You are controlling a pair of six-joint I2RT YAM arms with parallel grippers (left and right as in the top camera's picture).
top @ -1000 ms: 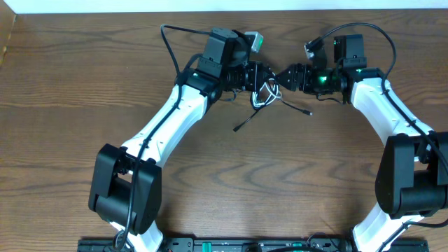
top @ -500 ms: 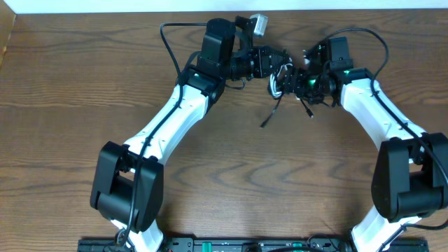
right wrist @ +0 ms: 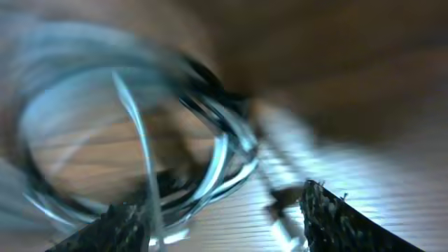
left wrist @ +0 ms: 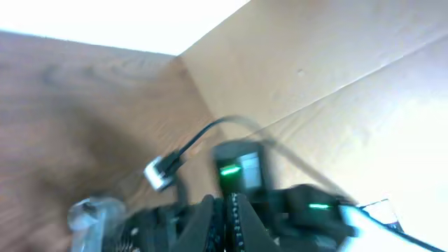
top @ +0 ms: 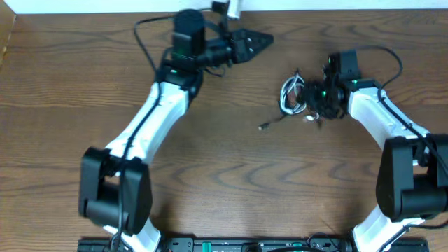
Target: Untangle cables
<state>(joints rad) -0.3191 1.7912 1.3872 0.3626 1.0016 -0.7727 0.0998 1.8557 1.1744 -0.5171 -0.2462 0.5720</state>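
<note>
The white and black loops [top: 293, 93] are wound together and lie flat next to my open right gripper, so next my left gripper grabs their opposite edge [top: 283, 99] and lifts the bundle.
The cables [top: 291, 94] lie on the table as one small bundle of white and black loops, with a black tail ending in a plug [top: 264, 127] to the lower left. My right gripper [top: 310, 103] is open right beside the bundle. In the blurred right wrist view its fingers [right wrist: 224, 224] stand wide apart, with the white loops [right wrist: 143, 126] and a black strand [right wrist: 204, 75] just ahead of them. My left gripper [top: 263, 39] is shut and empty near the table's back edge, well apart from the bundle. Its closed jaws show in the left wrist view [left wrist: 225, 217].
The wooden table [top: 224, 175] ends at a white strip along the back [top: 350, 5]. A tan raised edge [top: 7, 35] runs at the far left. The right arm's body with a green light [left wrist: 231, 170] shows blurred in the left wrist view.
My left gripper has let go of the bundle and swung back and to the left, now shut. The bundle has shifted right and toward the front, beside my right gripper.
</note>
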